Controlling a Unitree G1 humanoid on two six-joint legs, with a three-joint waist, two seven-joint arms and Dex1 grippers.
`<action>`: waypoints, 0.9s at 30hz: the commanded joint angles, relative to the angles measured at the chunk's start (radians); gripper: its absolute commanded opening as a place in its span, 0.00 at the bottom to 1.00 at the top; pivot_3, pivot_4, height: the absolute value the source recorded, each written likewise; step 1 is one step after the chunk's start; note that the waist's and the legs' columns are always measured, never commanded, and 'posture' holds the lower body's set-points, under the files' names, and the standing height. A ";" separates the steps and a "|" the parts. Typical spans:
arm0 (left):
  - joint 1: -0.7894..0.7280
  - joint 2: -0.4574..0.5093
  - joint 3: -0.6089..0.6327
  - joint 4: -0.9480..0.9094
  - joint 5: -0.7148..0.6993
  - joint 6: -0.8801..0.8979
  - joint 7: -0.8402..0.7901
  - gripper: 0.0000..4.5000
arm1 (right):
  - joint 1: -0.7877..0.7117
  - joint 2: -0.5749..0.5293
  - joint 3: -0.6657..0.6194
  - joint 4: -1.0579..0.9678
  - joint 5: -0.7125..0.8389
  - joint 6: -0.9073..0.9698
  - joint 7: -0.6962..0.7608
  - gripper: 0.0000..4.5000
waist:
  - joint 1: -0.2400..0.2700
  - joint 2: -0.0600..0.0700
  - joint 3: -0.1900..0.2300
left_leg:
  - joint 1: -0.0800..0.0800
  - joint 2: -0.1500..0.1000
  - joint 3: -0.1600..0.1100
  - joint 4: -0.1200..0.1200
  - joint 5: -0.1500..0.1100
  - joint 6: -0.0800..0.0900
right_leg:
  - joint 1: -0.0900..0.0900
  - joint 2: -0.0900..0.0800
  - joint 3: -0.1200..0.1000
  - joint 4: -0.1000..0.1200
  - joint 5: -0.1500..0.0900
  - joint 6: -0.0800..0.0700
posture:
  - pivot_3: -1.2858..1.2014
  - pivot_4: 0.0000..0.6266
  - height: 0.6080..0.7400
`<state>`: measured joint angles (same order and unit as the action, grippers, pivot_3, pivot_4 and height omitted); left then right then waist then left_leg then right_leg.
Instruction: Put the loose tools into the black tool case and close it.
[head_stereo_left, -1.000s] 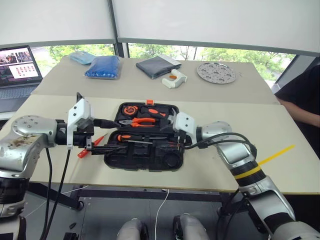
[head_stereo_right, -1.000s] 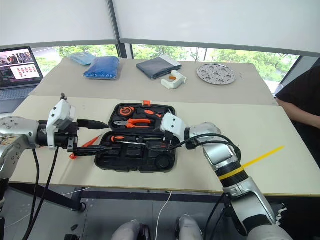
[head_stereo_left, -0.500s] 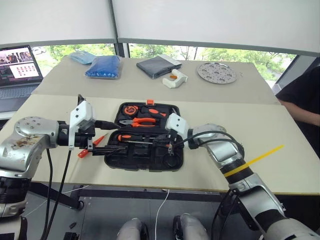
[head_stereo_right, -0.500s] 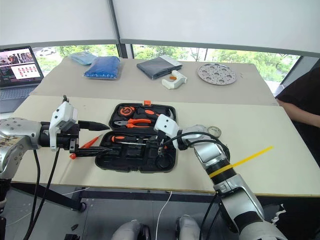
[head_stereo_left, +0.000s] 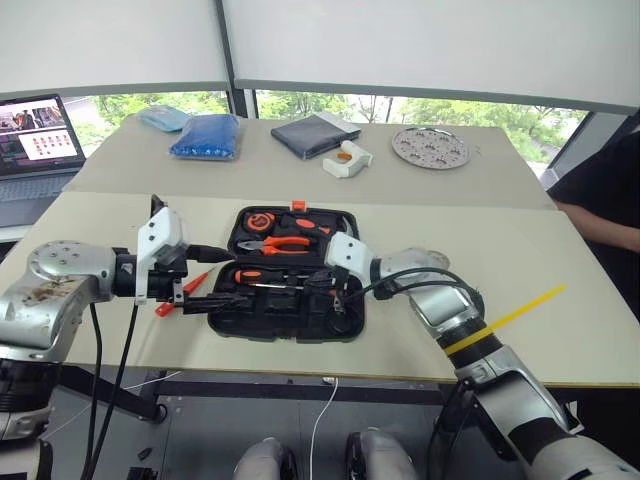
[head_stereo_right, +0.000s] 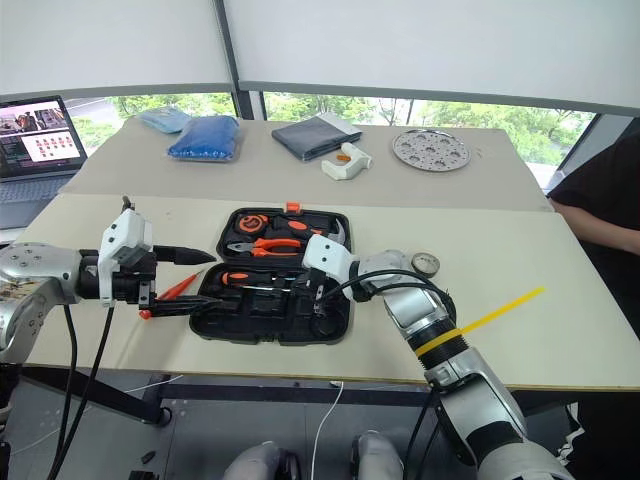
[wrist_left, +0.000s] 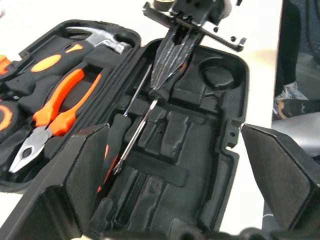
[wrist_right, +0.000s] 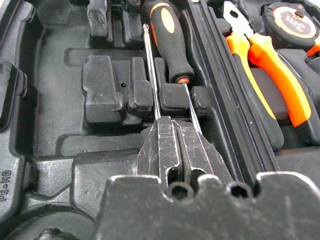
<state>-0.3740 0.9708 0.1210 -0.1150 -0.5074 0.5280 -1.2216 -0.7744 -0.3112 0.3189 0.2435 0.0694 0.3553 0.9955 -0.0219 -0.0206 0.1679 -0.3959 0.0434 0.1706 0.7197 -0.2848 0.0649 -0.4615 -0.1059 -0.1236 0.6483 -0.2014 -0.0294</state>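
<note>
The halves meet along a straight seam (head_stereo_left: 288, 260) and the tools lie sunken. I expect the black tool case (head_stereo_left: 275, 322) to fold shut flat when I close it.
The black tool case (head_stereo_left: 272, 316) lies open in the middle of the table. Pliers (head_stereo_left: 278, 243), a hammer and a tape measure fill its far half. In the near half lies a screwdriver (wrist_right: 167, 40) with an orange-and-black handle. A second screwdriver (wrist_left: 136, 138) lies beside it. My right gripper (head_stereo_left: 337, 288) is shut, and its tips (wrist_right: 165, 122) rest over the second screwdriver's handle end. My left gripper (head_stereo_left: 222, 276) stands open at the case's left edge. A thin orange tester screwdriver (head_stereo_left: 194, 283) lies on the table beside it. A small tape roll (head_stereo_right: 427, 263) sits right of the case.
A laptop (head_stereo_left: 38, 130) stands at the far left. On the far table lie a blue bag (head_stereo_left: 207, 135), a dark flat pouch (head_stereo_left: 315, 133), a white-and-orange piece (head_stereo_left: 348, 158) and a round metal plate (head_stereo_left: 431, 146). A yellow strip (head_stereo_left: 522, 309) sticks out from the band round my right arm; a person sits at the right.
My right gripper's fingers have closed, and it has edged left over the case's near half. The left gripper has stayed open in nearly the same place.
</note>
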 joint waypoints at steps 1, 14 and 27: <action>0.048 0.008 0.096 0.000 0.004 0.005 0.070 1.00 | -0.019 -0.043 -0.106 -0.178 0.152 0.171 0.057 0.18 | 0.001 0.000 0.000 | -0.001 0.000 0.000 0.000 0.000 0.000 | -0.001 0.000 0.000 0.000 0.000 -0.001 | 0.52 0.24 0.84; 0.563 -0.007 0.513 0.073 0.086 -0.058 0.209 1.00 | 0.142 -0.322 -0.286 -0.629 0.494 0.439 0.122 0.99 | 0.014 -0.001 0.000 | -0.004 0.001 -0.001 -0.007 -0.006 -0.010 | -0.006 -0.007 -0.001 -0.004 0.001 -0.008 | 0.52 0.24 0.84; 0.166 0.074 0.088 0.248 0.215 0.025 0.187 1.00 | 0.176 -0.322 -0.240 -0.693 0.496 0.412 0.042 0.99 | 0.030 -0.002 -0.001 | -0.007 0.001 0.000 -0.007 -0.003 -0.015 | -0.010 -0.002 -0.003 -0.002 0.006 -0.011 | 0.52 0.24 0.84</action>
<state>-0.1701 1.0256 0.2410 0.1140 -0.3179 0.5373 -1.0327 -0.5992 -0.6298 0.0944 -0.4050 0.5531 0.7917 1.0512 0.0083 -0.0227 0.1673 -0.4034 0.0446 0.1710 0.7128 -0.2863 0.0531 -0.4720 -0.1056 -0.1274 0.6466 -0.1946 -0.0421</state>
